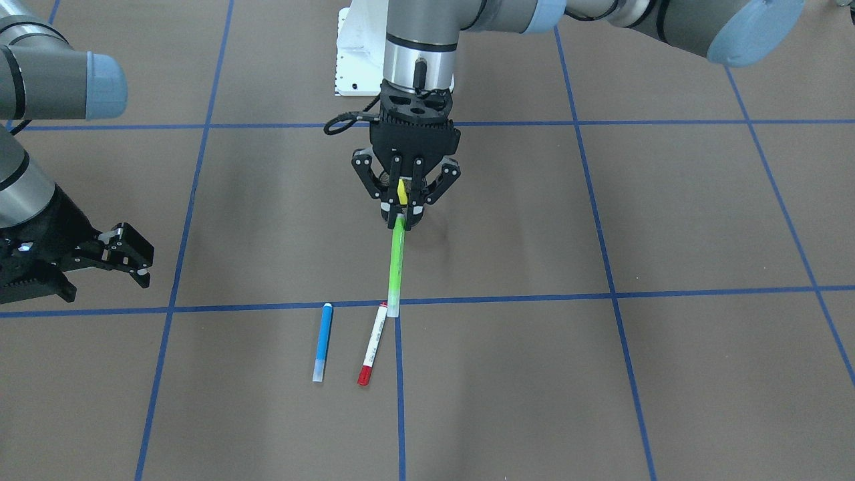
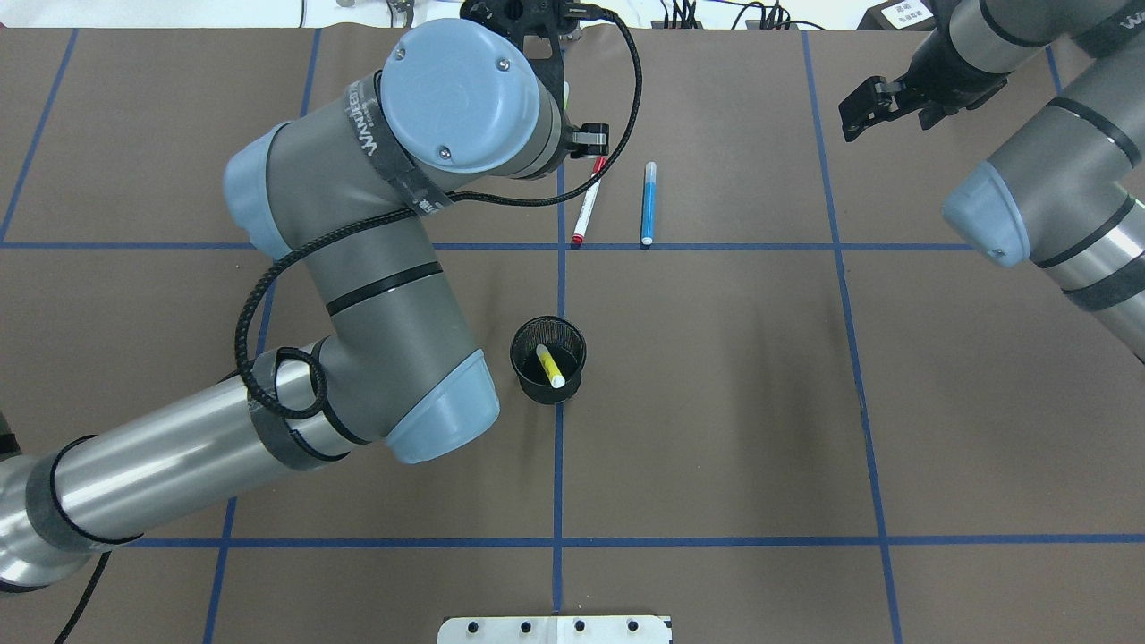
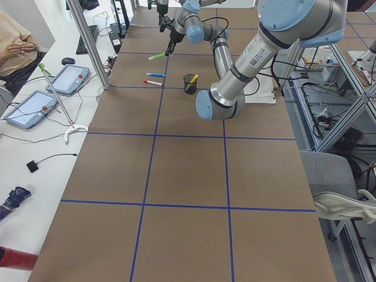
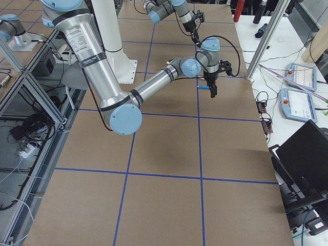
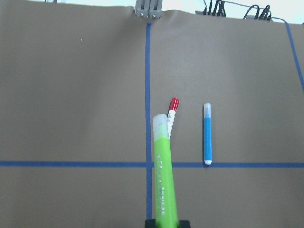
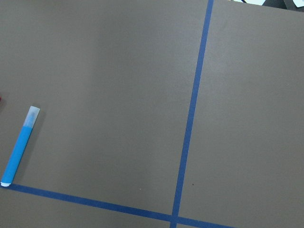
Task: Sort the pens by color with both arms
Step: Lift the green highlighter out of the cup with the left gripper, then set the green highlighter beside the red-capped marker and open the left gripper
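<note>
My left gripper should go on carrying the green pen (image 1: 396,268) to the open spot (image 1: 425,353) past the blue tape until it lies flat, because it points the same way as the white pen.
My left gripper (image 1: 401,210) is shut on one end of the green pen (image 1: 395,267) and holds it lifted, sloping down toward the front. In the left wrist view the green pen (image 5: 164,180) has its pale tip over the white pen with the red cap (image 5: 172,111). That white pen (image 1: 373,344) and the blue pen (image 1: 322,342) lie side by side on the table, also in the overhead view (image 2: 587,204) (image 2: 648,204). The yellow pen (image 2: 550,365) stands in the black mesh cup (image 2: 537,380). My right gripper (image 1: 137,264) is open and empty, off to the side of the pens.
The table is brown with blue tape grid lines. The white base pedestal (image 2: 555,629) is at the robot's edge. My left arm's wrist partly (image 2: 447,98) hides its gripper in the overhead view. An operator (image 3: 17,41) and tablets sit beside the table.
</note>
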Robot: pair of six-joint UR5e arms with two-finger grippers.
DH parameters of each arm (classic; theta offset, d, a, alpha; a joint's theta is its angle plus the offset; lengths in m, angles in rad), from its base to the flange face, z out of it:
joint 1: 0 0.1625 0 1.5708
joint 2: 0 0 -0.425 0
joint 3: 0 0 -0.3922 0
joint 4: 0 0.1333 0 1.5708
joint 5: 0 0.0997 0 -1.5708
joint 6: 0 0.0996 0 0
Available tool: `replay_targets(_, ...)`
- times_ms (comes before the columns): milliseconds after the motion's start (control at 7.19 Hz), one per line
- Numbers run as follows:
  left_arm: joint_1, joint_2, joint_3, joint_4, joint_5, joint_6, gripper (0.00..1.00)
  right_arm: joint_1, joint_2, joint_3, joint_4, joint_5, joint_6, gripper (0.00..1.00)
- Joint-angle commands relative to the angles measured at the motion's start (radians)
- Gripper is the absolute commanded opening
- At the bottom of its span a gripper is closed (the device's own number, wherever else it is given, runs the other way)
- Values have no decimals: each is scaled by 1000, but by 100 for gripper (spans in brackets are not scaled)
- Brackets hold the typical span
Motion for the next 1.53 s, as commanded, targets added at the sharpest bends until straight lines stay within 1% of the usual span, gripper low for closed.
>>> replay_targets(0, -42, 18, 179, -276, 31, 80, 0, -2, 2, -1, 0, 0, 11, 100)
replay_targets(278, -59, 32, 362, -528, 34, 158, 0, -5, 3, -1, 2, 0, 22, 100)
replay_targets(417, -58, 77, 390, -611, 70, 196, 0, -5, 3, -2, 0, 0, 22, 100)
replay_targets(556, -53, 115, 398, -640, 74, 213, 0, -5, 3, -4, 2, 0, 22, 100)
replay_targets(696, -23, 146, 398, -663, 75, 213, 0, -5, 3, -2, 2, 0, 23, 100)
replay_targets(835, 14, 148, 399, -669, 103, 213, 0, -5, 2, -4, 2, 0, 24, 100)
replay_targets(974, 57, 135, 425, -674, 165, 209, 0, -5, 2, -4, 2, 0, 22, 100)
replay_targets(1252, 80, 128, 448, -686, 175, 206, 0, -5, 2, -4, 2, 0, 22, 100)
replay_targets(1391, 80, 117, 456, -687, 175, 206, 16, -5, 3, -4, 2, -2, 23, 100)
